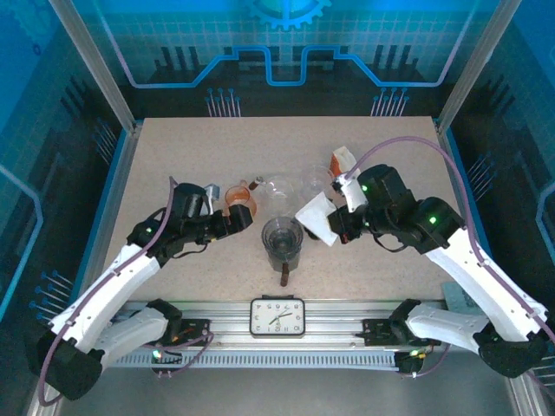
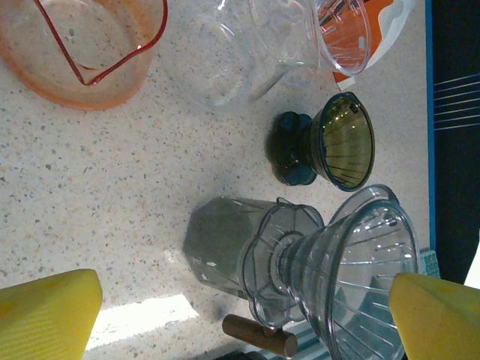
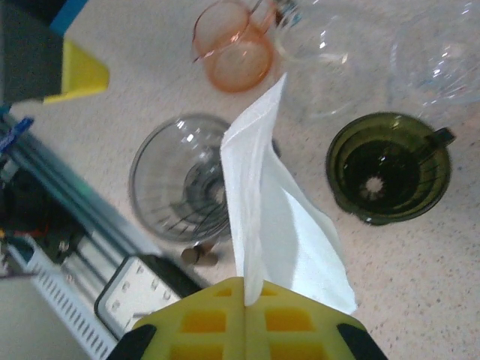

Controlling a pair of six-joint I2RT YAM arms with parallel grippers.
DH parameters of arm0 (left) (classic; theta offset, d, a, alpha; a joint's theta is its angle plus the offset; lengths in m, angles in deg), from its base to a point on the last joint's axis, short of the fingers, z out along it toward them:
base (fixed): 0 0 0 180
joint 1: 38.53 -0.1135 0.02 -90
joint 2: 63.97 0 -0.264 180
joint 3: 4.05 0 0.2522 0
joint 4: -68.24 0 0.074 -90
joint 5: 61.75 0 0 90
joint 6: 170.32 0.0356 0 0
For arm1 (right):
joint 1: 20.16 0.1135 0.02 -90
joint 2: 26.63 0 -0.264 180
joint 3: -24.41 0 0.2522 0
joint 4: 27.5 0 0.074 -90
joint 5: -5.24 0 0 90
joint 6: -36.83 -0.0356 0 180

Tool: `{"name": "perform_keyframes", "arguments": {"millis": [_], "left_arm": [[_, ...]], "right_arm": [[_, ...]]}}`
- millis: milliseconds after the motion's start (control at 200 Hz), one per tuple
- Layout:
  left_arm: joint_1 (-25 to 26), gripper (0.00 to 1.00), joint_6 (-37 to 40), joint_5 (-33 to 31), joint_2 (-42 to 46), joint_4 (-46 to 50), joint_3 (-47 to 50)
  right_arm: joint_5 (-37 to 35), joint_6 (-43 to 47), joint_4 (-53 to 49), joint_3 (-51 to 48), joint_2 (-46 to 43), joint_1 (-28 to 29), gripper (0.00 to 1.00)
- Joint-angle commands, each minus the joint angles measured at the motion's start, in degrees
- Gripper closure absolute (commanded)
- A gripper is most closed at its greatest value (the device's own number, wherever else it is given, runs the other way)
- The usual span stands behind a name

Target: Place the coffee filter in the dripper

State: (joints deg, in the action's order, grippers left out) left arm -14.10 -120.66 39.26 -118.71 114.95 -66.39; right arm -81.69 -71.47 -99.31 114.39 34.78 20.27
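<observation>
The white filter (image 1: 317, 217) is hanging by its edge next to the clear grey dripper's empty opening (image 1: 282, 235), so my right gripper should carry on moving over until the filter is inside.
A white paper coffee filter (image 3: 279, 217) hangs folded from my right gripper (image 3: 246, 289), whose yellow jaws are shut on its edge. From above, the filter (image 1: 317, 217) and right gripper (image 1: 339, 229) hover just right of the clear grey dripper (image 1: 282, 235). That dripper (image 3: 182, 180) sits on a smoky glass server (image 2: 222, 244) with a wooden handle (image 2: 259, 335). My left gripper (image 1: 231, 222) is left of the dripper (image 2: 358, 274), open, its yellow fingers (image 2: 46, 313) wide apart with nothing between them.
A dark green dripper (image 3: 389, 166) stands on the table beneath the filter. An orange measuring cup (image 1: 241, 198) and clear glass carafes (image 1: 293, 185) sit behind the server. A clock (image 1: 277, 316) is fixed on the front rail (image 1: 217, 310).
</observation>
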Motion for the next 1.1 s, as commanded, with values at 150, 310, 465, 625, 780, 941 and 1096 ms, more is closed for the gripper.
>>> {"name": "perform_keyframes", "arguments": {"millis": [150, 310, 465, 625, 780, 941, 1096], "left_arm": [[-0.5, 0.01, -1.2, 4.1, 0.3, 1.2, -1.6], [-0.5, 0.01, 0.2, 5.5, 0.3, 0.9, -2.0], [-0.5, 0.01, 1.6, 6.2, 0.9, 1.1, -2.3], [-0.6, 0.01, 2.8, 6.9, 1.8, 1.8, -2.5], [-0.6, 0.01, 3.3, 7.8, 2.8, 2.5, -3.4], [-0.9, 0.01, 3.8, 7.8, 3.8, 2.6, -3.4], [-1.0, 0.01, 3.6, 8.2, 3.7, 2.1, -2.8]], "right_arm": [[-3.9, 1.9, -13.4, 11.6, 8.8, 7.2, 1.0], [-7.0, 2.4, -19.0, 18.7, 16.2, 11.0, 1.0], [-10.3, 3.0, -23.6, 26.1, 24.0, 14.3, 1.0], [-13.7, 3.6, -28.6, 32.9, 31.5, 16.6, 1.0], [-13.9, 4.3, -29.7, 36.8, 36.3, 17.8, 1.0], [-12.3, 5.0, -28.6, 38.6, 39.7, 18.2, 1.0], [-10.8, 5.3, -26.9, 37.8, 41.5, 18.3, 1.0]]}}
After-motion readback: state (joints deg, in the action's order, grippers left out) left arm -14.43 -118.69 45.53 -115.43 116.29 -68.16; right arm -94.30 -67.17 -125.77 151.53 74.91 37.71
